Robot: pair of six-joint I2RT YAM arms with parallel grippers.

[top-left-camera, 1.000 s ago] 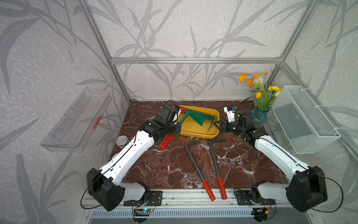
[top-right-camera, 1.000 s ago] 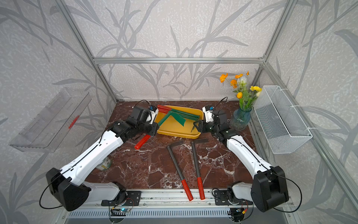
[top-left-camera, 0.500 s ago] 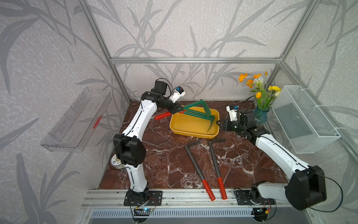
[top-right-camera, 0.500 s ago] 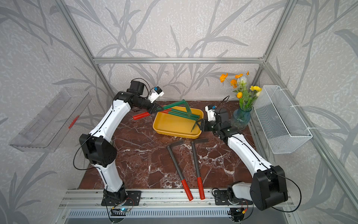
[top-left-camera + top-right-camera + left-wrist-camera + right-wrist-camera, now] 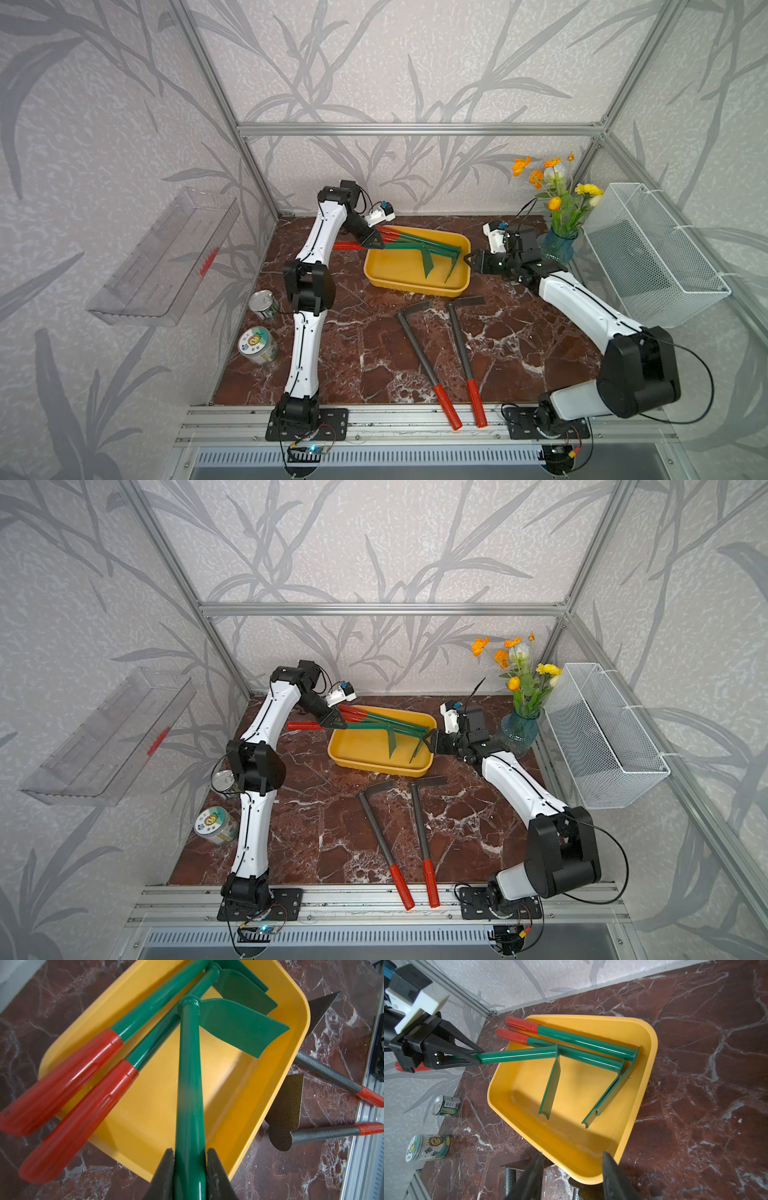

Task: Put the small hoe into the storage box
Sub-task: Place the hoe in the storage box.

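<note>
My left gripper is moving the small hoe's blade [image 5: 427,261], which faces the same way as the stowed blades [image 5: 453,264]. So it should keep moving the blade toward them until the blade rests beside them.
My left gripper [image 5: 190,1150] is shut on the green shaft of the small hoe [image 5: 189,1084], which it holds across the yellow storage box [image 5: 399,274]. The hoe's blade [image 5: 550,1088] points down into the box, and its red handle sticks out behind the gripper [image 5: 380,245]. Two more green hoes [image 5: 583,1043] lie in the box with their red handles over the back-left rim. My right gripper [image 5: 572,1154] stands open at the box's right corner with nothing between its fingers; it also shows in a top view [image 5: 469,261].
Two dark grey hoes [image 5: 419,353] with red handles lie on the marble in front of the box. A blue vase of flowers [image 5: 555,245] and a white mesh basket [image 5: 648,257] stand at the right. Two cans [image 5: 262,304] sit at the left, below a clear wall tray [image 5: 166,257].
The left arm has swung from low and outstretched to upright, carrying the hoe to the box's back-left corner with its handle now pointing left. The right arm has hardly moved.
</note>
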